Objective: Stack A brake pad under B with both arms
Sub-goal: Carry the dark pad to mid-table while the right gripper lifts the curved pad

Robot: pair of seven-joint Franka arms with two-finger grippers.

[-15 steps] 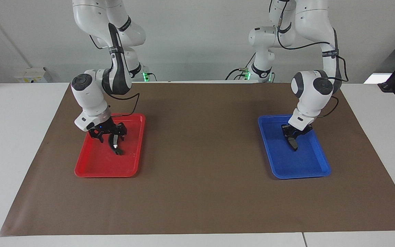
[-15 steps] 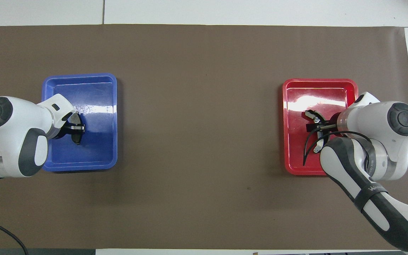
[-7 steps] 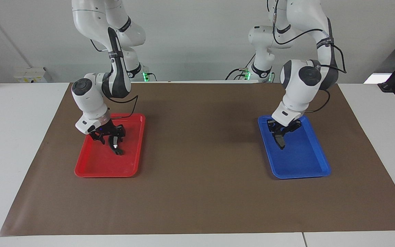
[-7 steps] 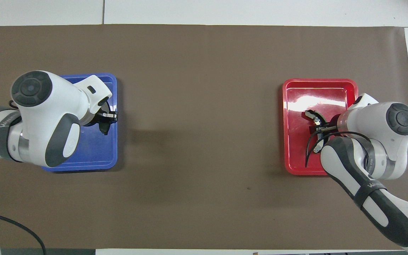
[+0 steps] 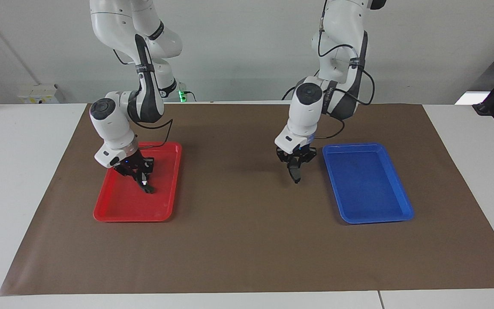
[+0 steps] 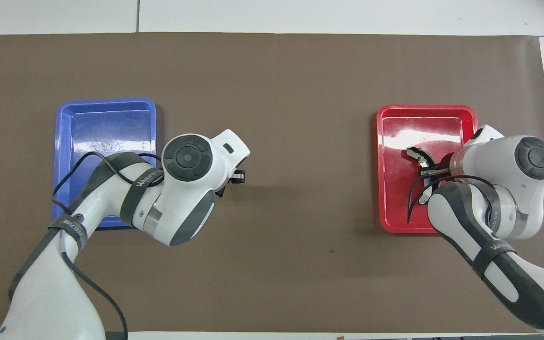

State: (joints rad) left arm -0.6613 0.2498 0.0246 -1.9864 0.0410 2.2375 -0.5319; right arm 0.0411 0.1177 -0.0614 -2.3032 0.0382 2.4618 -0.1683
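Note:
The A brake pad [image 5: 295, 174] is in my left gripper above the brown mat [image 5: 263, 176], so next my left gripper puts the A brake pad down and moves away before my right gripper brings B.
My left gripper [image 5: 293, 166] is shut on the A brake pad [image 5: 295, 175], a short dark pad hanging from the fingers just above the brown mat beside the blue tray [image 5: 375, 219], toward the table's middle. In the overhead view the left wrist [image 6: 189, 158] hides the pad. My right gripper [image 5: 140, 173] is low in the red tray [image 5: 135, 218], shut on B [image 5: 146, 184], the curved black shoe with a white spot. In the overhead view B [image 6: 415, 154] shows its pale metal ends beside the right gripper [image 6: 427, 173].
The blue tray [image 6: 106, 102] has nothing in it. A brown mat [image 5: 238, 223] covers the table between the two trays. White table margins lie at both ends.
My left gripper has carried the A pad up out of the blue tray and over the mat toward the table's middle. The right gripper's fingers have closed on B, staying in the red tray.

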